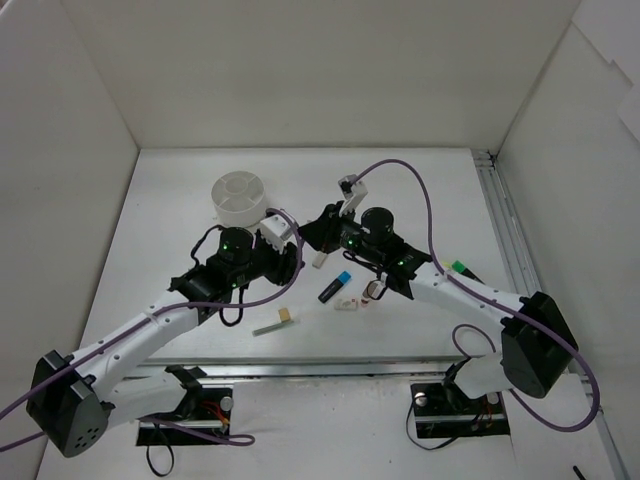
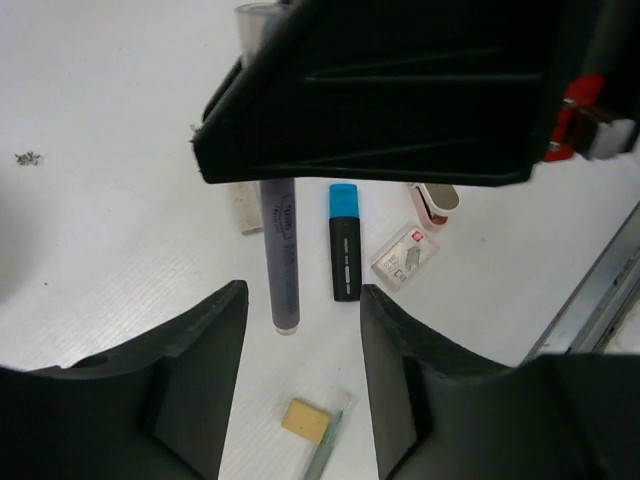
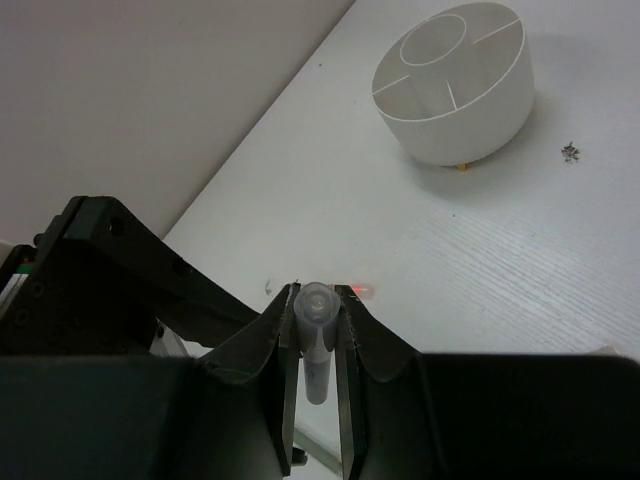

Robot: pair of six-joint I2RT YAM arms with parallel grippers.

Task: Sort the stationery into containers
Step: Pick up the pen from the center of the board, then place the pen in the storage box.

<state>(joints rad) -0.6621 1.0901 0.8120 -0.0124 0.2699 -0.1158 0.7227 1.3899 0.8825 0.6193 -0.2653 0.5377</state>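
I should take the marker's lower end [image 2: 286,312] with my left gripper, because the white divided pot [image 1: 238,198] is on my left gripper's side while my right gripper is holding the grey-purple marker.
My right gripper [image 1: 322,243] is shut on a grey-purple marker [image 3: 317,345] with a clear cap and holds it upright above the table; the marker also hangs in the left wrist view [image 2: 281,255]. My left gripper [image 1: 288,252] is open and empty, just left of the right one. The white divided pot [image 1: 240,198] stands at the back left and shows in the right wrist view [image 3: 452,80]. On the table lie a black marker with a blue cap [image 1: 335,287], a white labelled eraser [image 1: 346,303], a pink item [image 1: 372,292], a beige eraser [image 2: 306,420] and a thin green pen [image 1: 268,326].
White walls enclose the table on three sides. A metal rail [image 1: 500,230] runs along the right edge. A small white eraser [image 2: 243,205] lies behind the hanging marker. The two arms are close together at the middle of the table.
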